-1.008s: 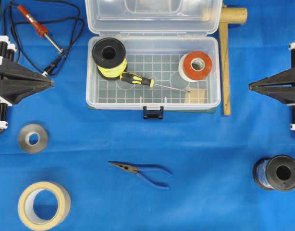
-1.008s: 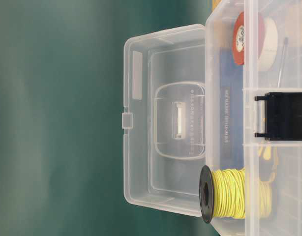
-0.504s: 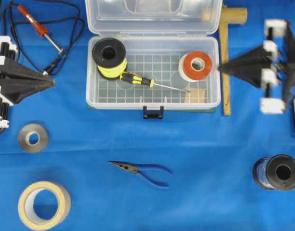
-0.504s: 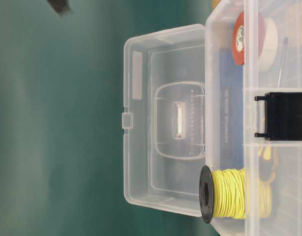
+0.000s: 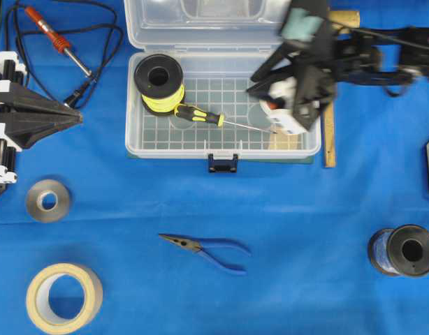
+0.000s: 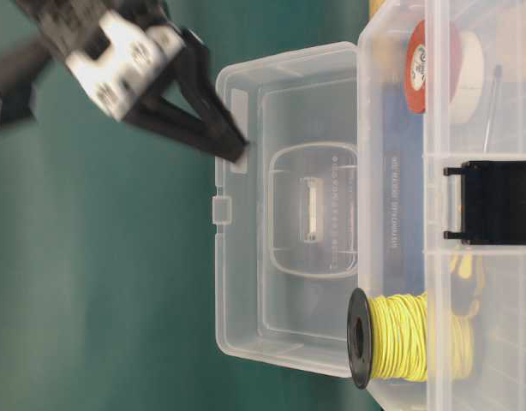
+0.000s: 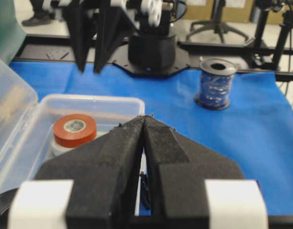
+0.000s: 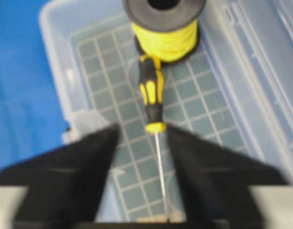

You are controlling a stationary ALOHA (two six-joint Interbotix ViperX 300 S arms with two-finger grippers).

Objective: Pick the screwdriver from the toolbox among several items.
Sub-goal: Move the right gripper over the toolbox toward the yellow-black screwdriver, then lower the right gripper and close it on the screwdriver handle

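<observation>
My gripper is about to lift the screwdriver (image 5: 200,114). The end of the screwdriver's handle lies over the yellow wire spool's bottom rim (image 5: 176,109), so the screwdriver will come free and the spool will stay standing.
The screwdriver (image 5: 199,114) lies flat on the grid bottom of the open clear toolbox (image 5: 221,152), its shaft pointing right toward the small wooden block (image 5: 284,142). The yellow wire spool (image 5: 158,80) stands at the box's left end. The orange-red tape roll (image 5: 269,105) is mostly hidden under my right gripper (image 5: 251,84). That gripper is open and hovers above the box's right half. In the right wrist view the screwdriver (image 8: 151,90) lies ahead, its shaft between the open right gripper's (image 8: 141,131) fingers. My left gripper (image 5: 78,118) is shut and empty, left of the box.
Blue-handled pliers (image 5: 207,248) lie in front of the box. A soldering iron (image 5: 57,42) with black cord is at the back left. A grey roll (image 5: 48,200), masking tape (image 5: 64,296) and a dark spool (image 5: 404,250) sit around. A wooden stick (image 5: 330,139) lies right of the box.
My right arm has swung in from the right side to above the toolbox's right half, and its jaws now stand open. The left arm and the items have not moved.
</observation>
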